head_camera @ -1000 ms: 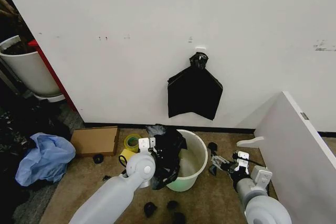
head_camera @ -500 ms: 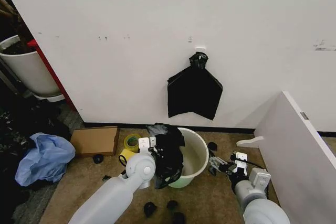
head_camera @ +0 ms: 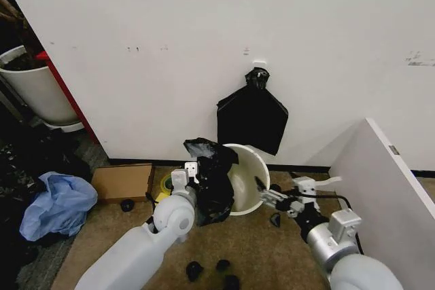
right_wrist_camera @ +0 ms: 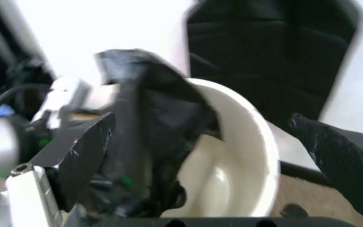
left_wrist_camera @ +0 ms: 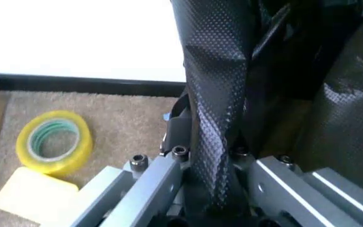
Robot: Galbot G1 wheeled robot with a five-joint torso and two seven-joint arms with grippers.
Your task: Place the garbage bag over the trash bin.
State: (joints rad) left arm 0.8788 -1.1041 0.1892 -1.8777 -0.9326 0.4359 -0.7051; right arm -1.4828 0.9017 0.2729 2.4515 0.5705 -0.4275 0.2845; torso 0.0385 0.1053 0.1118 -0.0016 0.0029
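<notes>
The garbage bag (head_camera: pixel 215 185) is hanging in loose, bunched folds (head_camera: pixel 213 154), so it will spread wide over the trash bin's opening when the robot pulls the garbage bag's other side.
The trash bin (head_camera: pixel 248 174), a small white bucket, stands upright with its mouth facing up. The black garbage bag (head_camera: pixel 211 185) hangs crumpled over the bin's left rim and down its outside. My left gripper (head_camera: pixel 192 171) is shut on a twisted fold of the garbage bag (left_wrist_camera: pixel 216 109), which runs between the left gripper's (left_wrist_camera: pixel 210 156) jaws. My right gripper (head_camera: pixel 264 193) is open just right of the bin's rim. In the right wrist view, the right gripper's (right_wrist_camera: pixel 200 125) dark fingers stand wide apart, with the trash bin (right_wrist_camera: pixel 245 161) and garbage bag (right_wrist_camera: pixel 147 123) ahead of them.
A flat black bag bundle (head_camera: pixel 251 120) hangs on the wall behind the bin. A cardboard box (head_camera: pixel 122 181), a yellow tape roll (left_wrist_camera: pixel 54 142) and a blue plastic heap (head_camera: pixel 58 205) lie to the left, near a white planter (head_camera: pixel 37 89). A white board (head_camera: pixel 387 195) leans at right.
The bin has shifted on the carpet toward the wall. My left gripper rose with the bag. My right gripper moved left to the rim.
</notes>
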